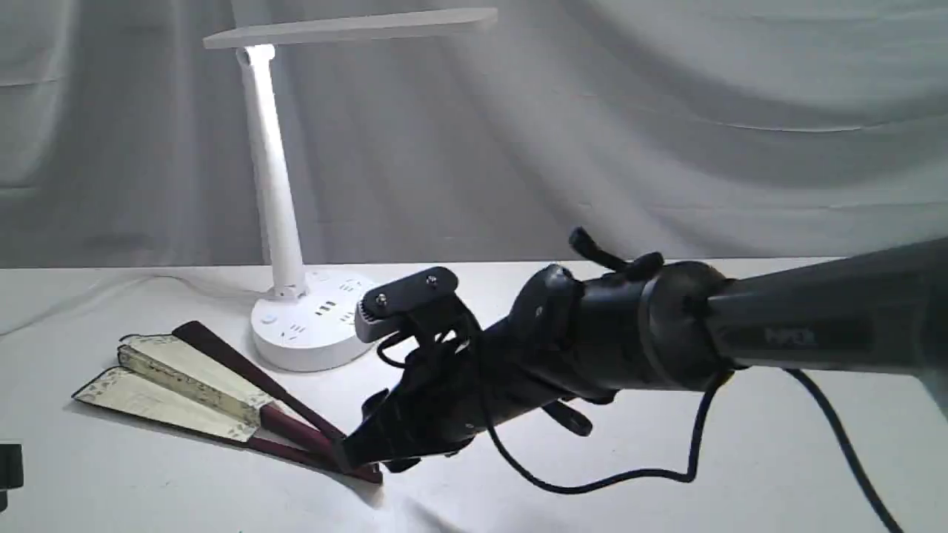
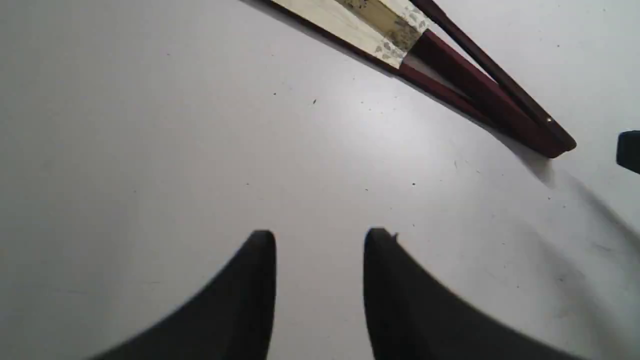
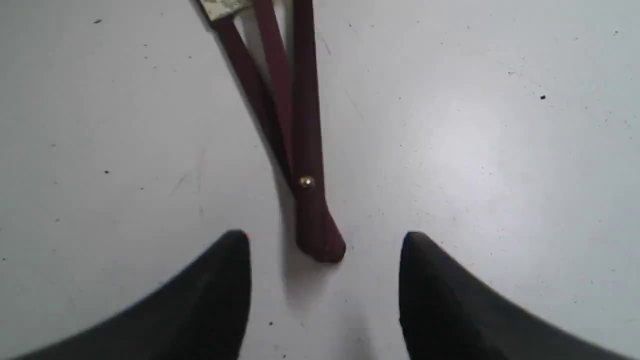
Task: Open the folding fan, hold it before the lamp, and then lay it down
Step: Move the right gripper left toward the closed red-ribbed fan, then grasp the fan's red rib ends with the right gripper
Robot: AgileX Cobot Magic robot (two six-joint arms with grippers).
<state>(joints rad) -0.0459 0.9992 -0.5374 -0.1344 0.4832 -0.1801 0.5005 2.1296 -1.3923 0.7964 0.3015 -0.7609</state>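
Observation:
My gripper will pull the tip of the folding fan (image 1: 209, 391), which will slide along in one piece, still slightly spread, because a rivet (image 3: 306, 182) joins its maroon ribs.
The folding fan (image 1: 185, 381) lies on the white table, only slightly spread, its cream pleats in two bundles and one maroon guard swung apart. Its riveted pivot end (image 3: 306, 182) points at my right gripper (image 3: 322, 240), which is open, a fingertip on each side of the fan's rounded tip without touching it. In the exterior view the right gripper (image 1: 355, 453) reaches across to that end. My left gripper (image 2: 320, 237) is open over bare table, with the fan (image 2: 470, 85) some way off. The white lamp (image 1: 275, 192) stands behind the fan, lit.
The lamp's round base (image 1: 311, 322) with socket holes sits just behind the fan's guard. A black cable (image 1: 592, 485) hangs from the right arm and trails over the table. Grey cloth forms the backdrop. A dark part (image 1: 9, 466) shows at the left edge.

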